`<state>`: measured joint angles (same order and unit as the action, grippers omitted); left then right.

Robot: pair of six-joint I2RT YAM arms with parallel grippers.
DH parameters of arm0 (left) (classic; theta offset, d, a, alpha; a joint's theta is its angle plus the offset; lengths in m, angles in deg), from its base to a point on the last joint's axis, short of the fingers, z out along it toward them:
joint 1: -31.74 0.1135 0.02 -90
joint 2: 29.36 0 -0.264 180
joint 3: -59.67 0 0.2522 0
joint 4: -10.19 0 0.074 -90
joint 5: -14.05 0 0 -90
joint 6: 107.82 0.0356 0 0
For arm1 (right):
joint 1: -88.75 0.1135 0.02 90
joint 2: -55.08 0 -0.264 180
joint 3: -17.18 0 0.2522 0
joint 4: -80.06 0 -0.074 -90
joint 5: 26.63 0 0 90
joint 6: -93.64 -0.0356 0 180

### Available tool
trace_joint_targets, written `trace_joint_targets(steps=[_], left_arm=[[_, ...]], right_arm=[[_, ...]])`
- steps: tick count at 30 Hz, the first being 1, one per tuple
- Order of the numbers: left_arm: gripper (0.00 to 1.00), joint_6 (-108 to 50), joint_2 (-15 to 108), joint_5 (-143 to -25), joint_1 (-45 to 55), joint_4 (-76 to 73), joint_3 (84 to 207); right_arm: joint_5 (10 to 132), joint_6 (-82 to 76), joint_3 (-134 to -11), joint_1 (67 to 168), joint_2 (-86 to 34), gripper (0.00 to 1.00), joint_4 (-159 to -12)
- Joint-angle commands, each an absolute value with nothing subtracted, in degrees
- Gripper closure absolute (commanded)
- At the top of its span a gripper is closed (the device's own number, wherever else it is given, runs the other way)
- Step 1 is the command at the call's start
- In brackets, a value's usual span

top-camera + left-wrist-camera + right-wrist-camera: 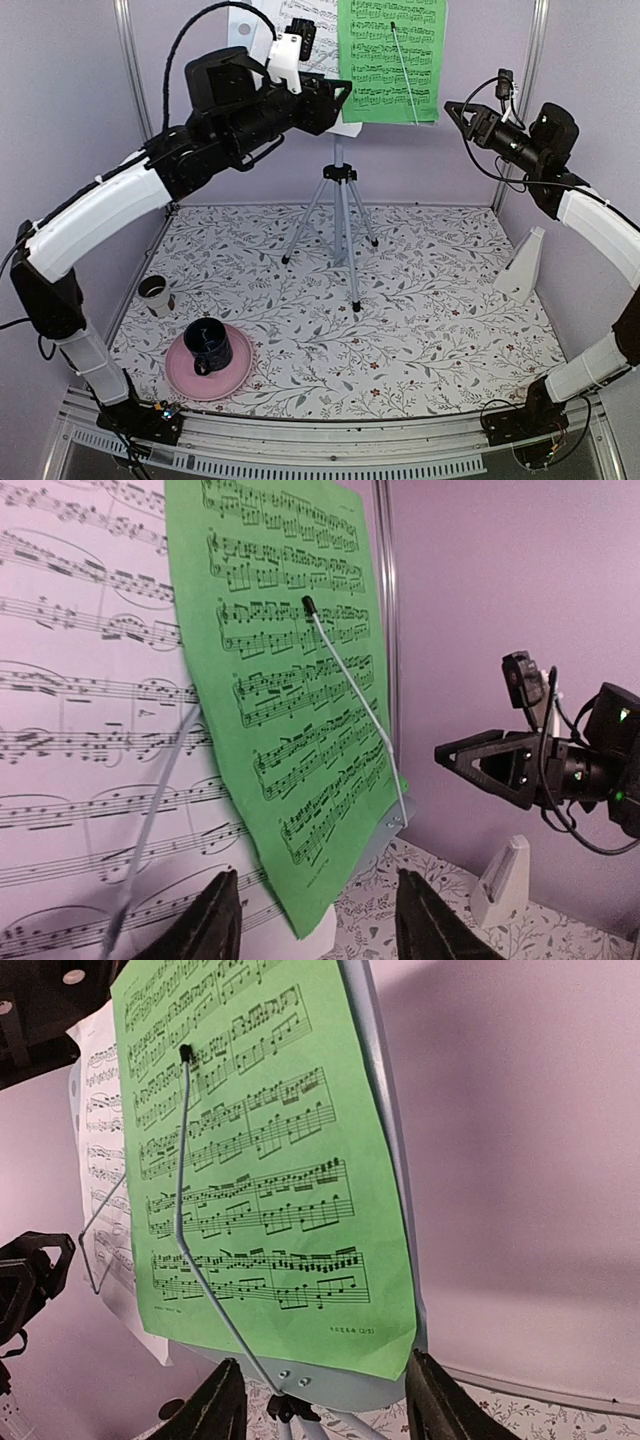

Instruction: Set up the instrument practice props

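Note:
My left gripper should pull the white sheet straight by its outer edge (258, 42), because the white sheet slants and its lower corner (348, 129) hangs below the green sheet.
The music stand's silver tripod (338, 225) stands at the back middle of the floral mat. Its pale-blue desk (350, 1392) holds the green sheet of music (392, 60) on the right, under a thin wire arm, and the white sheet of music (305, 20) on the left. The white pyramid metronome (524, 265) stands at the right wall. My left gripper (340, 95) is open and empty, just in front of the sheets' lower edge (300, 900). My right gripper (455, 112) is open and empty, a little right of the green sheet (260, 1160).
A dark mug (207, 345) sits on a pink plate (208, 365) at the front left. A small beige cup (155, 294) stands by the left edge. The enclosure's purple walls close in on three sides.

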<state>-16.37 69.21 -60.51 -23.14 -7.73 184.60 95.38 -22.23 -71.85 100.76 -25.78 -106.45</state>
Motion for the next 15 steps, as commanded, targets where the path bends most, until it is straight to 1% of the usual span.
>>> trace_joint_targets(steps=[1, 4, 6, 9, 12, 15], left_arm=[[0.44, -13.79, 57.65, -60.0, -22.6, -7.37, 177.32], [0.43, -15.6, 52.61, -60.63, -19.32, -9.76, 174.64], [0.43, -17.18, 50.69, -63.36, -15.13, -11.56, 173.66], [0.42, -20.31, 49.2, -70.92, -8.98, -13.97, 173.96], [0.42, -23.41, 49.18, -81.34, -3.63, -15.13, 174.96], [0.45, -26.19, 50.64, -87.29, -0.18, -16.77, 177.16]], right_arm=[[96.01, -22.65, -69.72, 101.65, -22.43, 0.43, -105.52], [96.18, -23.83, -68.38, 104.09, -21.26, 0.41, -104.9], [95.67, -23.96, -67.8, 106.1, -21.02, 0.41, -104.77], [95.05, -24.26, -67.55, 108.58, -21.22, 0.41, -104.59], [94.57, -24.52, -67.83, 110.59, -22.16, 0.41, -104.63], [94.19, -24.75, -68.32, 112.82, -23.57, 0.42, -104.66]])
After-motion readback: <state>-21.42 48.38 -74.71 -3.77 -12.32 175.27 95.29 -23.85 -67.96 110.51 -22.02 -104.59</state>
